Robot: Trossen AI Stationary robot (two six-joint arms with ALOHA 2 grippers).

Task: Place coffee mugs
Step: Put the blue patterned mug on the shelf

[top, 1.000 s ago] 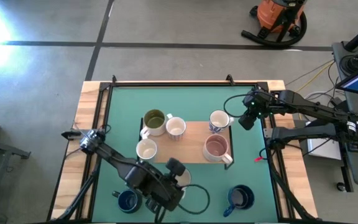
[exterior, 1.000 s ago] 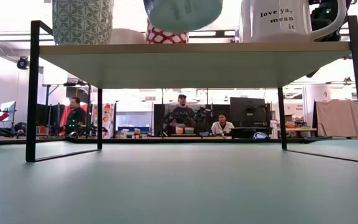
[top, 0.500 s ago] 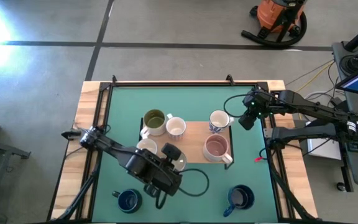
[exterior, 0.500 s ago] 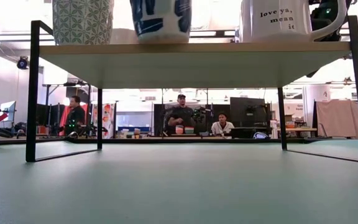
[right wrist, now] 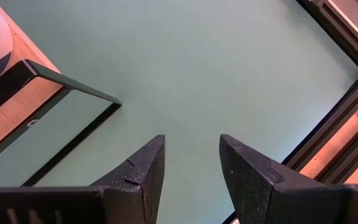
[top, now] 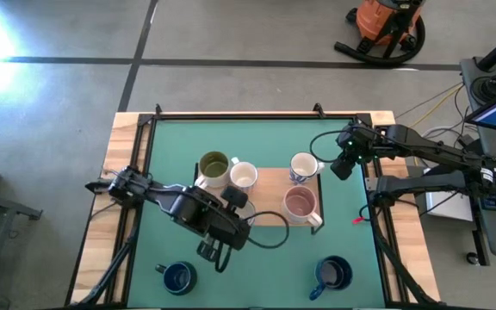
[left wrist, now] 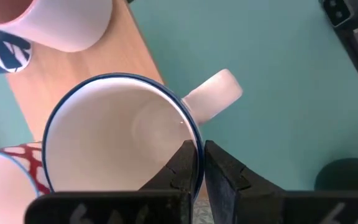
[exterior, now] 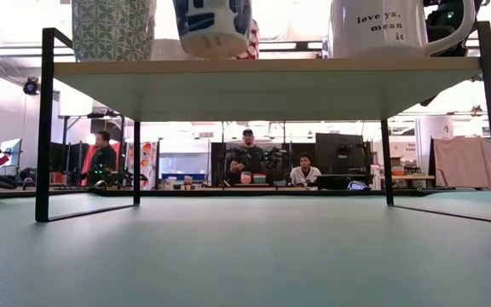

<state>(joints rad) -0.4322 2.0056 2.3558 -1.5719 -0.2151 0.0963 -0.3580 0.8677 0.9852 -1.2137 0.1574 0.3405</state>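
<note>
The blue-rimmed white mug's base [exterior: 216, 43] is above the open shelf [exterior: 198, 60] next to the green-patterned mug, so my left gripper should keep moving down until the base rests flat, and then let go.
A wooden shelf [top: 269, 191] on a black frame stands mid-table. An olive-green mug [top: 214, 168], a white mug [top: 244, 176], a blue-patterned mug [top: 304, 166] and a pinkish mug [top: 300, 205] stand on it. Two navy mugs [top: 177, 277] [top: 332, 274] sit on the mat near the front edge. My left gripper [top: 233, 205] is over the shelf's near edge, shut on a white mug with a blue rim and blue marks [exterior: 213, 26]. My right gripper [top: 344, 164] hangs open over the mat, right of the shelf. My left gripper pinches the white mug's rim [left wrist: 188, 134] just beside the handle [left wrist: 213, 96], one finger inside the mug and one outside, coming from above. The mug sits roughly upright with its base just at the shelf top; whether it touches the board I cannot tell.
A red-patterned mug [left wrist: 17, 165] stands close beside the held one, and a green-patterned mug [exterior: 113, 30] and a lettered white mug [exterior: 390, 26] stand on the shelf's front corners. Bare green mat [right wrist: 185, 74] lies around the shelf. People sit in the room beyond.
My left gripper has carried the white mug from the near part of the table toward the far edge, over the shelf's near edge. The mug has turned from tipped, base facing the near edge, to roughly upright, and is now close to the shelf top.
</note>
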